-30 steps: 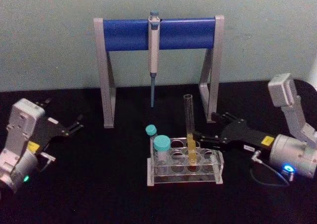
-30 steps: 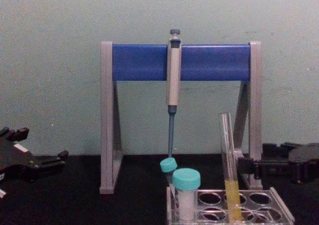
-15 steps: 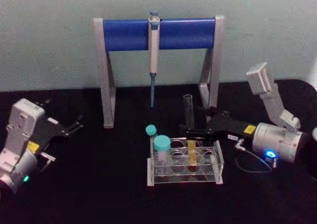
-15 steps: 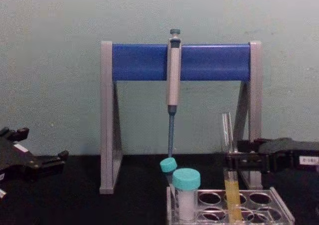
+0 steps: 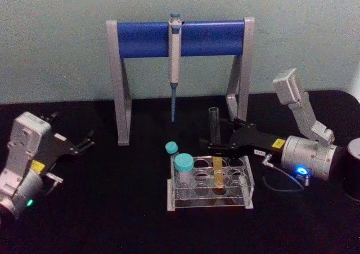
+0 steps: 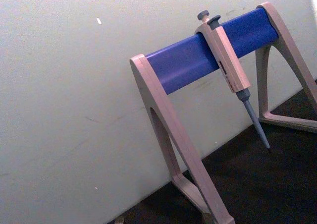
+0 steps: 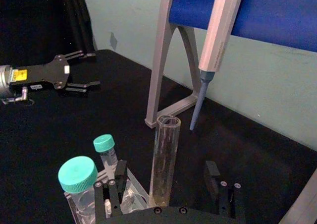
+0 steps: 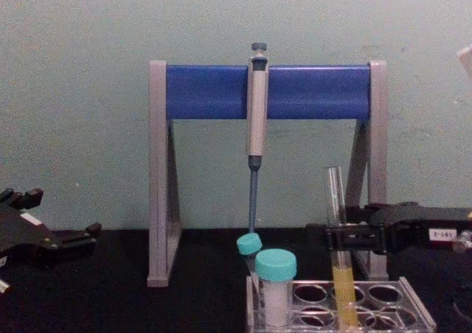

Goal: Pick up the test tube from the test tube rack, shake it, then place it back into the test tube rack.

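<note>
The test tube (image 8: 335,193) is leaning in a wider rack hole (image 8: 359,294), so it will come up freely and the rack will stay still when the robot lifts.
The test tube (image 5: 214,125) stands leaning slightly to the left in the clear test tube rack (image 5: 208,204), with yellow liquid in its lower part. It rises from a hole in the rack (image 8: 417,305) in the chest view too. My right gripper (image 5: 215,135) reaches in from the right at the tube's mid-height and is open. In the right wrist view the test tube (image 7: 163,154) stands between the two fingers (image 7: 112,192) without being clamped. My left gripper (image 5: 76,141) rests open at the far left, well away from the rack.
Two teal-capped tubes (image 5: 183,163) stand in the rack's left holes. Behind the rack stands a grey-and-blue pipette stand (image 5: 140,39) with a pipette (image 5: 174,51) hanging from it, its tip behind and to the left of the test tube. The black tabletop (image 5: 124,220) surrounds the rack.
My right gripper has moved left and slightly back, from beside the rack to a position with its fingers on either side of the test tube. The left arm and the tube have not moved.
</note>
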`<action>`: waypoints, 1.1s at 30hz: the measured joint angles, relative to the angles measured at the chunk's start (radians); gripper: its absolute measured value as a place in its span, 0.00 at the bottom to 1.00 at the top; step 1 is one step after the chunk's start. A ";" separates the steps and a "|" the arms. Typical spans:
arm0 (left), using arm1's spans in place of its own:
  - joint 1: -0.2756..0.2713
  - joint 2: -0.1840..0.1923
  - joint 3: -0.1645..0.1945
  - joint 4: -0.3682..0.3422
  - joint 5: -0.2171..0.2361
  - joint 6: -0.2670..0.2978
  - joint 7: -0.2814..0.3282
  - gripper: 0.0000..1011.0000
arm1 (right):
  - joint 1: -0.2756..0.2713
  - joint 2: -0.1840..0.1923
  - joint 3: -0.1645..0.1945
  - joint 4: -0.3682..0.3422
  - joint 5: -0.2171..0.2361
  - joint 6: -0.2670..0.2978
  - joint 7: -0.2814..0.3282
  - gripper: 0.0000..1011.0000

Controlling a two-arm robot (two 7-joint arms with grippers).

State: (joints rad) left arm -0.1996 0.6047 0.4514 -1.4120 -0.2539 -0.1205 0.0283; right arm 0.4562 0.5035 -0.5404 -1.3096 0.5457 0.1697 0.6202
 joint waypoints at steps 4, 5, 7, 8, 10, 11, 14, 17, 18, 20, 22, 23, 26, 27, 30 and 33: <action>0.000 0.000 0.000 0.000 0.000 0.000 0.000 1.00 | -0.001 0.000 0.001 -0.001 0.000 0.000 -0.001 0.99; 0.000 0.000 0.000 0.000 0.000 0.000 0.000 1.00 | -0.001 0.000 0.001 -0.002 0.000 0.000 -0.001 0.99; 0.000 0.000 0.000 0.000 0.000 0.000 0.000 1.00 | -0.002 0.001 0.001 -0.002 0.000 0.000 -0.001 0.99; 0.000 0.000 0.000 0.000 0.000 0.000 0.000 1.00 | -0.002 0.001 0.001 -0.002 0.000 0.000 -0.001 0.99; 0.000 0.000 0.000 0.000 0.000 0.000 0.000 1.00 | -0.003 0.001 0.001 -0.003 0.000 0.000 -0.001 0.96; 0.000 0.000 0.000 0.000 0.000 0.000 0.000 1.00 | -0.003 0.001 0.002 -0.003 0.000 0.000 -0.001 0.93; 0.000 0.000 0.000 0.000 0.000 0.000 0.000 1.00 | -0.003 0.001 0.002 -0.004 0.000 0.000 -0.002 0.88; 0.000 0.000 0.000 0.000 0.000 0.000 0.000 1.00 | -0.004 0.001 0.002 -0.004 0.000 0.000 -0.002 0.78; 0.000 0.000 0.000 0.000 0.000 0.000 0.000 1.00 | -0.004 0.001 0.002 -0.004 0.000 0.000 -0.002 0.78; 0.000 0.000 0.000 0.000 0.000 0.000 0.000 1.00 | -0.004 0.002 0.002 -0.005 0.001 0.000 -0.002 0.70; 0.000 0.000 0.000 0.000 0.000 0.000 0.000 1.00 | -0.004 0.002 0.003 -0.005 0.001 0.001 -0.002 0.64; 0.000 0.000 0.000 0.000 0.000 0.000 0.000 1.00 | -0.004 0.002 0.003 -0.005 0.001 0.001 -0.003 0.58; 0.000 0.000 0.000 0.000 0.000 0.000 0.000 1.00 | -0.004 0.002 0.003 -0.005 0.001 0.001 -0.003 0.52; 0.000 0.000 0.000 0.000 0.000 0.000 0.000 1.00 | -0.005 0.002 0.003 -0.005 0.001 0.001 -0.003 0.46; 0.000 0.000 0.000 0.000 0.000 0.000 0.000 1.00 | -0.005 0.002 0.003 -0.006 0.001 0.001 -0.003 0.39; 0.000 0.000 0.000 0.000 0.000 0.000 0.000 1.00 | -0.005 0.002 0.003 -0.006 0.002 0.001 -0.003 0.27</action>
State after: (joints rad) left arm -0.1996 0.6047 0.4514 -1.4120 -0.2539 -0.1205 0.0283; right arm 0.4512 0.5055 -0.5376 -1.3155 0.5475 0.1706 0.6173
